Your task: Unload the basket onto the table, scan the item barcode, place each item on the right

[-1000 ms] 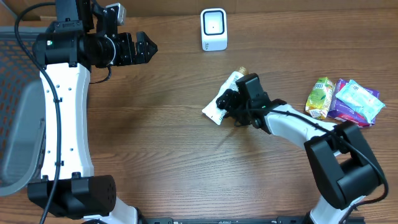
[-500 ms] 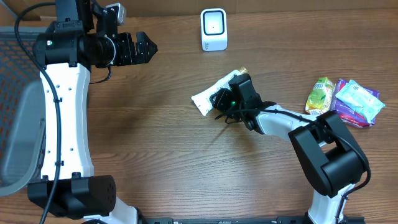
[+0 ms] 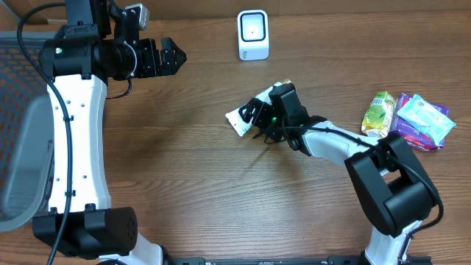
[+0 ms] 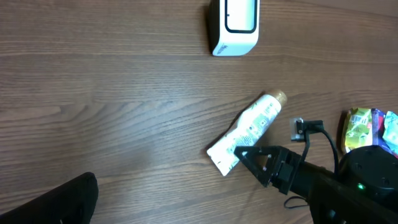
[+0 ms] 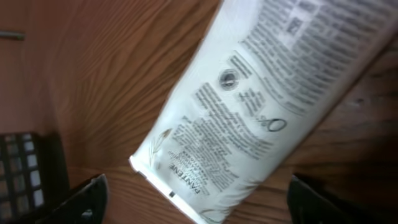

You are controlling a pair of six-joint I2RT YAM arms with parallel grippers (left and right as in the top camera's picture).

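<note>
My right gripper is to grip the tube near its flat crimped end (image 4: 222, 159) first, and then turn the tube toward the scanner, because the gold cap (image 4: 277, 97) points past the scanner.
The item, a white Pantene tube (image 3: 241, 118) with a gold cap, lies at an angle on the wooden table, printed text facing up (image 5: 249, 106). My right gripper (image 3: 258, 120) hovers low over its flat crimped end. It is open, its fingertips (image 5: 93, 194) standing clear of the tube on both sides. The white barcode scanner (image 3: 252, 34) stands at the table's far edge, behind the tube. My left gripper (image 3: 175, 55) hangs open, high over the far left. Its wrist view looks down on the tube (image 4: 249, 129) and scanner (image 4: 235, 25). One dark finger (image 4: 65, 200) shows at lower left.
A green snack pack (image 3: 378, 114) and a purple-and-teal pack (image 3: 421, 121) lie at the right, seen also in the left wrist view's right edge. A grey plastic basket (image 3: 26, 169) stands at the left.
The right gripper closed on the tube, dragged it left and away, then opened. The tube now lies further left. The left arm has not moved.
</note>
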